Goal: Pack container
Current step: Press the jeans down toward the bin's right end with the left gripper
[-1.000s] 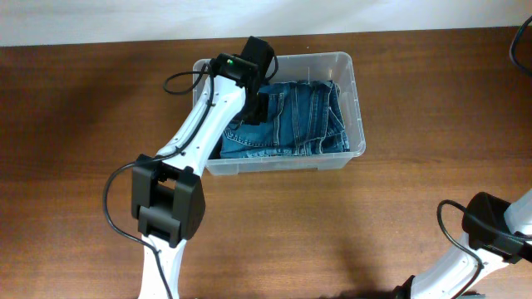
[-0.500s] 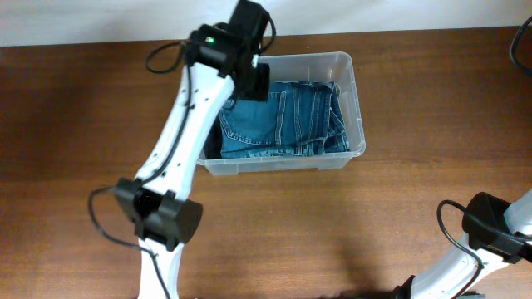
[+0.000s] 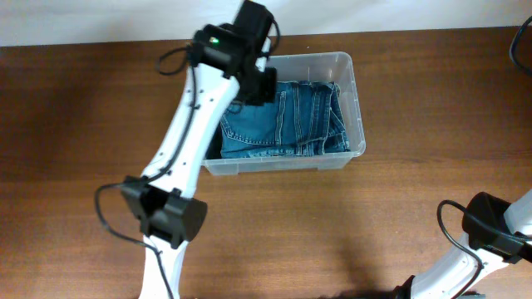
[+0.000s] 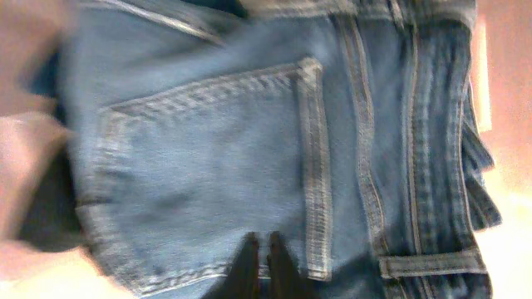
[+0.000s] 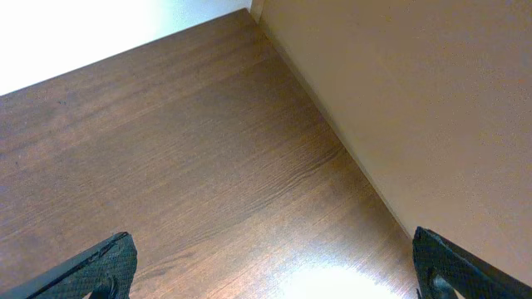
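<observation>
The jeans' folded layers (image 3: 337,123) spread out unevenly near the container's end, so I should move my left gripper there, open it, and pinch the jeans' front corner (image 3: 337,147).
The clear plastic container (image 3: 353,100) stands at the back middle of the table with folded blue jeans (image 3: 291,124) inside. The jeans fill the left wrist view (image 4: 208,158), back pocket up. My left gripper (image 4: 264,257) hangs above the container's left end, over the jeans; its two fingers are closing, still slightly apart, with nothing between them. In the overhead view the wrist (image 3: 249,50) hides its fingers. My right gripper (image 5: 270,274) is wide open and empty over bare table at the front right; only its arm (image 3: 499,228) shows overhead.
The brown wooden table (image 3: 399,216) surrounds the container. A white wall edge runs along the back. In the right wrist view the table edge and a beige floor (image 5: 416,100) show to the right.
My left arm rose out of the container's left end and now sits a little further back above the jeans. The jeans stay in the container. The right arm has not moved.
</observation>
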You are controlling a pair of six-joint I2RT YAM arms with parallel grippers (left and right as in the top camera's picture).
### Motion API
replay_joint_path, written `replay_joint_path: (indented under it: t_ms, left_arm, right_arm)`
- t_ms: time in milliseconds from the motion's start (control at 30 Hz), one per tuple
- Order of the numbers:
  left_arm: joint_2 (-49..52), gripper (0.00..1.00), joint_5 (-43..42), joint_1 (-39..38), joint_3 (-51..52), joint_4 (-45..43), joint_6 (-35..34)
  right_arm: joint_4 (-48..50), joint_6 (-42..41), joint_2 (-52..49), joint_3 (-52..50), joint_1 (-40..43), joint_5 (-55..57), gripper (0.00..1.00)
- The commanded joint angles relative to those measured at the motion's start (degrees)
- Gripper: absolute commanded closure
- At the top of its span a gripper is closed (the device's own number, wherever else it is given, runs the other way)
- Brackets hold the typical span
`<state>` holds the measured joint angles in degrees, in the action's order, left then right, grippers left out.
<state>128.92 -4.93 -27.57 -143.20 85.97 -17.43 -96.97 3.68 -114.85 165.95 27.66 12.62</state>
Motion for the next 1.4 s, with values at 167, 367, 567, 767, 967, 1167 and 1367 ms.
replay_joint_path:
  t_ms: [167, 367, 567, 767, 967, 1167, 1367]
  left_arm:
    - [2.8, 1.00, -4.7, -7.5, -0.1, 3.9, 5.4]
    - [2.8, 1.00, -5.0, -8.1, -0.1, 8.6, 5.4]
    - [2.7, 0.98, -7.9, -8.1, -0.1, 10.8, 6.8]
    - [2.7, 0.52, -19.1, -8.1, -0.1, 10.8, 10.1]
    - [2.7, 0.25, -19.8, -8.3, -0.1, 10.8, 10.1]
    - [2.7, 0.23, -17.2, -10.8, -0.1, 10.8, 13.2]
    - [2.7, 0.23, -2.5, -15.4, 0.0, 10.8, 14.5]
  right_arm:
    - [-0.3, -0.1, 0.0, -0.1, 0.1, 0.5, 0.02]
    - [-0.3, -0.1, 0.0, -0.1, 0.1, 0.5, 0.02]
    - [-0.3, -0.1, 0.0, -0.1, 0.1, 0.5, 0.02]
    - [-0.3, -0.1, 0.0, -0.1, 0.1, 0.5, 0.02]
    - [-0.3, -0.1, 0.0, -0.1, 0.1, 0.5, 0.02]
    - [-0.3, -0.1, 0.0, -0.1, 0.1, 0.5, 0.02]
    - [-0.3, -0.1, 0.0, -0.1, 0.1, 0.5, 0.02]
